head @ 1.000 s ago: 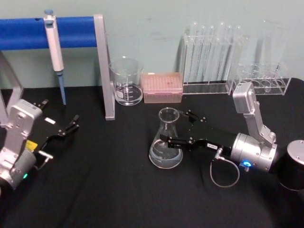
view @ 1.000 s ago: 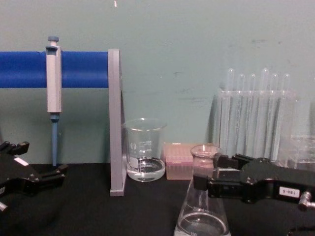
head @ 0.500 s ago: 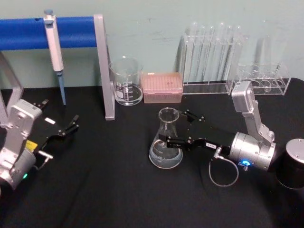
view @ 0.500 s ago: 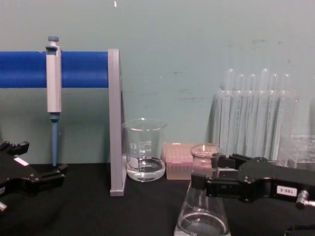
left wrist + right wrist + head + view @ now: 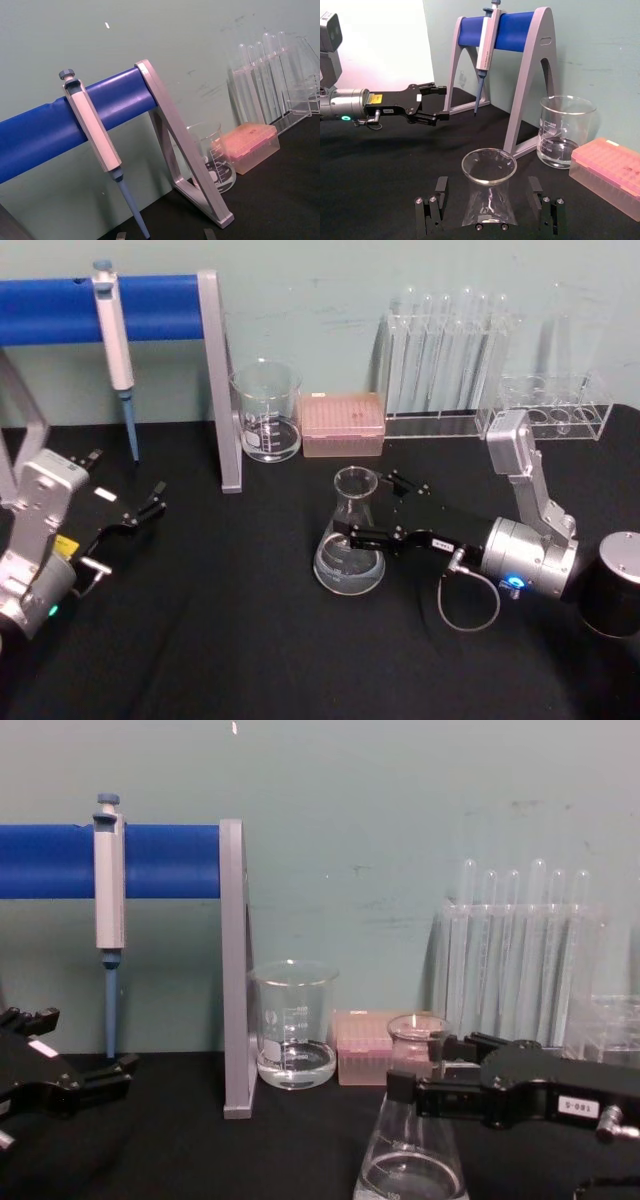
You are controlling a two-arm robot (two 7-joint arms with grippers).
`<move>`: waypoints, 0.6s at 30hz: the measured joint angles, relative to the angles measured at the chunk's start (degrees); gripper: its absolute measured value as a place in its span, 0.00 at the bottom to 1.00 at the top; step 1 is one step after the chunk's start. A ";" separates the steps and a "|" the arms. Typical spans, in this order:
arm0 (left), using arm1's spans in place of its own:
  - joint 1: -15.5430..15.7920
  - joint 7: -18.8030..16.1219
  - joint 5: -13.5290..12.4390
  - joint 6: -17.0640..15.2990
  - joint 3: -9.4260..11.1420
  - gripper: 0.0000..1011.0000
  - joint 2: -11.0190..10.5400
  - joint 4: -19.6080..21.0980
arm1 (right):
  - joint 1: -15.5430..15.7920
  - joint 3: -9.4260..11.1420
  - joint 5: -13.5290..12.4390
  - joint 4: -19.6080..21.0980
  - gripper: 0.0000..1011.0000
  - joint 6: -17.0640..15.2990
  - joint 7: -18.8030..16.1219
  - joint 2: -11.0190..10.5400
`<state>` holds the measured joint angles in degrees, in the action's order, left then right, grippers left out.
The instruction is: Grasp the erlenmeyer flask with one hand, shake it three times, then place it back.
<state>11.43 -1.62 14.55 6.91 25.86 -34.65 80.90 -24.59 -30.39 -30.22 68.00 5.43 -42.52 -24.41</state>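
I expect the clear liquid (image 5: pixel 411 1180) to stay in the flask's base when I lift, tilt and shake the flask, because it sits far below the flask's neck (image 5: pixel 415 1058).
The erlenmeyer flask (image 5: pixel 349 542) stands upright on the black table, centre, with a little clear liquid in its base. My right gripper (image 5: pixel 367 504) reaches in from the right at neck height. It is open, with one finger on each side of the neck. In the right wrist view the flask (image 5: pixel 488 199) sits between the fingers (image 5: pixel 440 188), with a gap on both sides. In the chest view the right gripper (image 5: pixel 416 1066) brackets the flask (image 5: pixel 410 1160) just below its rim. My left gripper (image 5: pixel 142 508) rests open at the far left, well away.
A pipette (image 5: pixel 115 335) hangs on the blue-barred stand (image 5: pixel 222 390) at the back left. A glass beaker (image 5: pixel 266 412), a pink tip box (image 5: pixel 343 424) and clear test tube racks (image 5: pixel 445 360) line the back wall. A black cylinder (image 5: pixel 615 585) stands at the right edge.
My right gripper has slid slightly left, farther around the flask's neck. The flask and the left arm have not moved.
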 joint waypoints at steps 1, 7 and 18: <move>0.00 0.00 0.00 0.00 0.00 0.99 0.00 0.00 | -0.06 -0.01 -0.01 -0.10 0.99 0.01 0.00 0.04; 0.00 0.00 0.00 0.00 0.00 0.99 0.00 0.00 | -0.39 -0.14 -0.07 -0.76 0.99 0.08 -0.13 0.35; 0.00 0.00 0.00 0.00 0.00 0.99 0.00 0.00 | -1.00 -0.52 -0.18 -1.55 0.99 0.10 -0.74 0.72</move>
<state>11.43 -1.62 14.55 6.91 25.87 -34.64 80.90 -25.59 -30.91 -30.40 66.45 5.53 -43.26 -23.69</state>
